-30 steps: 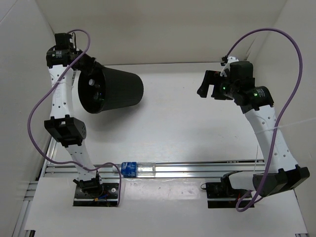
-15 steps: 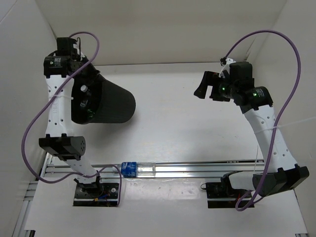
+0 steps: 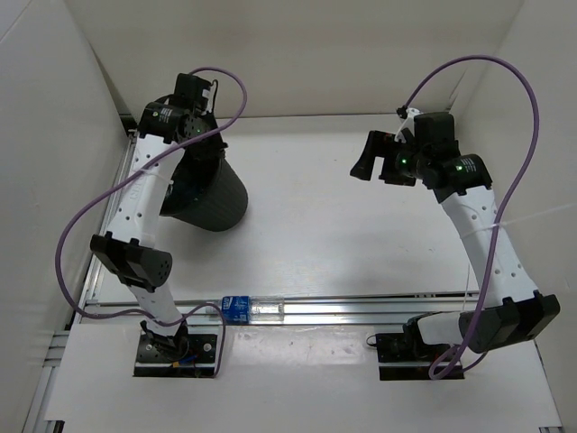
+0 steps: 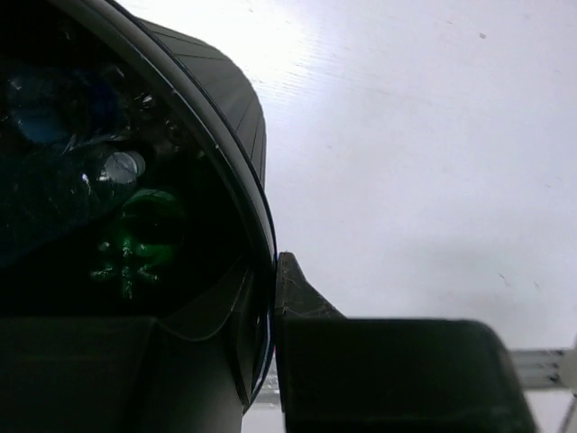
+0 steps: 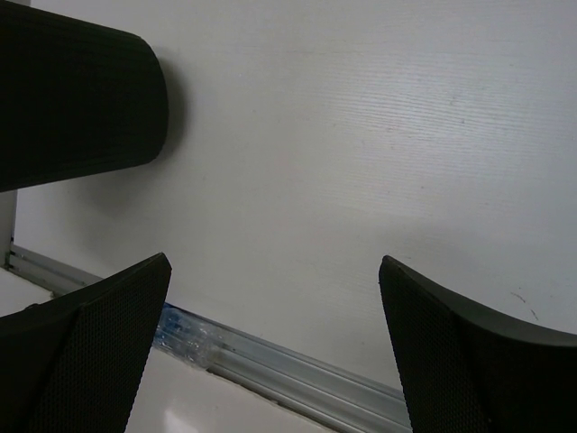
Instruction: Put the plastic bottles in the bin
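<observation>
My left gripper should first stand the black bin [image 3: 216,200] upright and then move it toward the table's middle [image 3: 284,207], because the bin is tilted in this gripper and far from my right gripper.
My left gripper [image 3: 193,152] is shut on the rim of the black bin [image 3: 215,198] and holds it tilted at the far left of the table. In the left wrist view the jaws pinch the bin's rim [image 4: 261,225]. A green bottle [image 4: 135,236] and clear bottles with blue labels [image 4: 54,104] lie inside. One clear bottle with a blue label [image 3: 252,308] lies on the metal rail at the near edge. It also shows in the right wrist view [image 5: 185,336]. My right gripper [image 3: 365,159] is open and empty, high at the right [image 5: 272,266].
A metal rail [image 3: 361,309] runs across the near edge of the table between the arm bases. White walls close in the left, back and right sides. Purple cables loop from both arms. The bin's side [image 5: 72,99] shows at the upper left of the right wrist view.
My left arm has swung right and turned the bin, so its mouth now tips up toward the camera, partly hidden by the arm. My right gripper has shifted slightly left and stays open.
</observation>
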Controlling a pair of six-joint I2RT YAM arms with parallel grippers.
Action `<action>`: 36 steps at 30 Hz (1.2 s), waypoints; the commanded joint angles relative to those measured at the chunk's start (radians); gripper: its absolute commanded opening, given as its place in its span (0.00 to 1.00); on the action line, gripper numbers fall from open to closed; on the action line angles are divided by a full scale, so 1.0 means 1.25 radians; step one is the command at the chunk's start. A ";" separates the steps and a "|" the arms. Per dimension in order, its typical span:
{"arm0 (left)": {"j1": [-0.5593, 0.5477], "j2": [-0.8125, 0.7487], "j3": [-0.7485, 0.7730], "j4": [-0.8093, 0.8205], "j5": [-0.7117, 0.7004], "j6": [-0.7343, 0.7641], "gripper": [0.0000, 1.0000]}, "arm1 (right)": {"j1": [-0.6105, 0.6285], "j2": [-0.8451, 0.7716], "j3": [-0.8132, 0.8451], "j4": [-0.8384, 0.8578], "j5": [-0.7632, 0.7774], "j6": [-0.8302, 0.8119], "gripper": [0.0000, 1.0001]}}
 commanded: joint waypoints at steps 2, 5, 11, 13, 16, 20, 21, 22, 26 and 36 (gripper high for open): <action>-0.023 0.033 -0.031 -0.079 -0.148 0.019 0.15 | -0.003 0.014 0.013 0.033 -0.017 0.002 1.00; -0.040 0.033 -0.068 -0.079 -0.138 0.010 0.21 | -0.003 0.014 0.006 0.033 -0.017 0.002 1.00; -0.066 0.068 -0.048 -0.079 -0.107 0.018 0.29 | -0.003 0.029 0.015 0.040 -0.017 0.002 1.00; -0.066 0.068 -0.021 -0.079 -0.098 0.025 0.40 | -0.003 0.036 0.015 0.040 -0.017 0.002 1.00; -0.073 0.054 0.016 -0.079 -0.089 0.025 0.63 | -0.003 0.036 0.022 0.048 -0.017 0.002 1.00; -0.092 0.045 0.077 -0.079 -0.089 0.025 0.66 | -0.003 0.036 0.029 0.048 0.016 0.002 1.00; -0.101 0.037 0.093 -0.079 -0.101 0.025 0.67 | -0.003 0.036 0.029 0.048 0.016 0.002 1.00; -0.112 0.036 0.110 -0.070 -0.109 0.025 0.70 | -0.003 0.043 0.029 0.048 0.016 0.002 1.00; -0.138 -0.036 0.147 0.020 -0.156 0.052 1.00 | -0.003 0.043 0.047 0.055 -0.025 0.002 1.00; -0.138 -0.274 -0.040 0.355 -0.247 0.042 1.00 | 0.038 0.095 0.007 0.153 -0.472 -0.047 1.00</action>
